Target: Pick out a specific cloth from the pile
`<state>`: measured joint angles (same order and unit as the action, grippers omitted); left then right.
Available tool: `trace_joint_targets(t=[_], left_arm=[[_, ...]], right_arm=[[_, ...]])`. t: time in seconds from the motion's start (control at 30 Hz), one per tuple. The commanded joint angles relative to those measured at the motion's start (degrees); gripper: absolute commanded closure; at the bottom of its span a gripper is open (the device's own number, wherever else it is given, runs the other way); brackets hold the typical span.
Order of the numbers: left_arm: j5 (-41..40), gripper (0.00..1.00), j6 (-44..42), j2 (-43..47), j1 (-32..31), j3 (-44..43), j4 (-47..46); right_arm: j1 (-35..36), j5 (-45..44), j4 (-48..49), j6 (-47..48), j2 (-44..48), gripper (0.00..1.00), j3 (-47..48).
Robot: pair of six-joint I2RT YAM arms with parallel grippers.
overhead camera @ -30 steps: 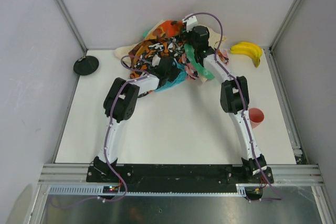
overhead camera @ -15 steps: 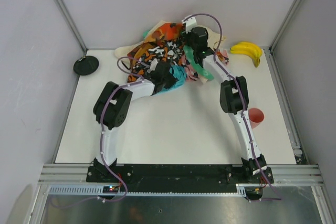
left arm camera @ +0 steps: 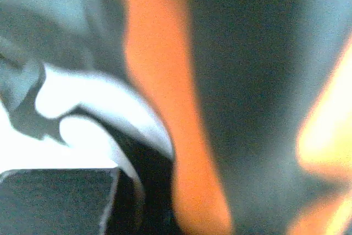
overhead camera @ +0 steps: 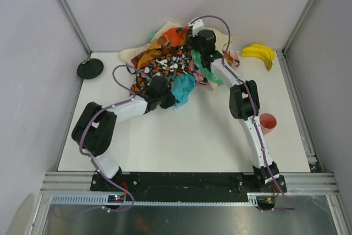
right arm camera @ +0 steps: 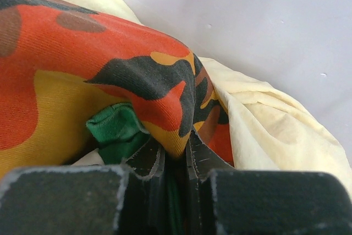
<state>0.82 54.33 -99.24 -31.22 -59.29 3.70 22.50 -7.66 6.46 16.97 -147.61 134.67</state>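
Observation:
The turquoise cloth's far end is under the patterned cloth, so next my left gripper pulls the turquoise cloth back toward my base while my right gripper keeps hold of the camouflage cloth.
The pile of mixed cloths lies at the back of the table. The plain turquoise cloth sticks out of its front edge. My left gripper is at the cloth's left side, shut on it. In the left wrist view only blurred orange, black and white patterned fabric shows, pressed close to the camera. My right gripper is on top of the pile. In the right wrist view it is shut on a fold of orange camouflage cloth, with green fabric beside it.
A banana lies at the back right. A pink cup stands right of the right arm. A black disc lies at the back left. Cream cloth lies under the camouflage cloth. Side walls enclose the table.
My left arm has swung left and drawn back toward the near side. The turquoise cloth has come further out of the pile with it. The right gripper has barely moved.

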Motion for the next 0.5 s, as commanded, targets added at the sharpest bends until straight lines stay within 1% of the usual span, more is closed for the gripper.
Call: trace_joint_targets(t=[0.0, 0.17, 0.27, 0.33, 0.47], left_arm=[[12.4, 0.99, -8.8, 7.2, -1.6, 4.3, 9.9], [19.1, 0.99, -18.4, 17.2, -1.6, 6.0, 19.9], [28.4, 0.97, -22.9, 25.2, -1.6, 5.3, 21.0], [34.4, 0.97, -24.8, 29.7, -1.7, 3.6, 21.1], [41.9, 0.98, -27.2, 40.0, -1.9, -0.5, 21.1]], right_arm=[[-1.0, -5.7, -1.9, -0.3, 0.4, 1.0, -0.6], [-1.0, -6.6, -2.4, -0.4, -0.2, 1.0, -0.2], [-1.1, -7.2, -3.1, -0.9, -0.4, 1.0, 0.1], [-1.1, -7.2, -3.5, -1.4, -0.5, 1.0, 0.1], [-1.1, -7.6, -3.9, -1.9, -0.6, 1.0, 0.0]])
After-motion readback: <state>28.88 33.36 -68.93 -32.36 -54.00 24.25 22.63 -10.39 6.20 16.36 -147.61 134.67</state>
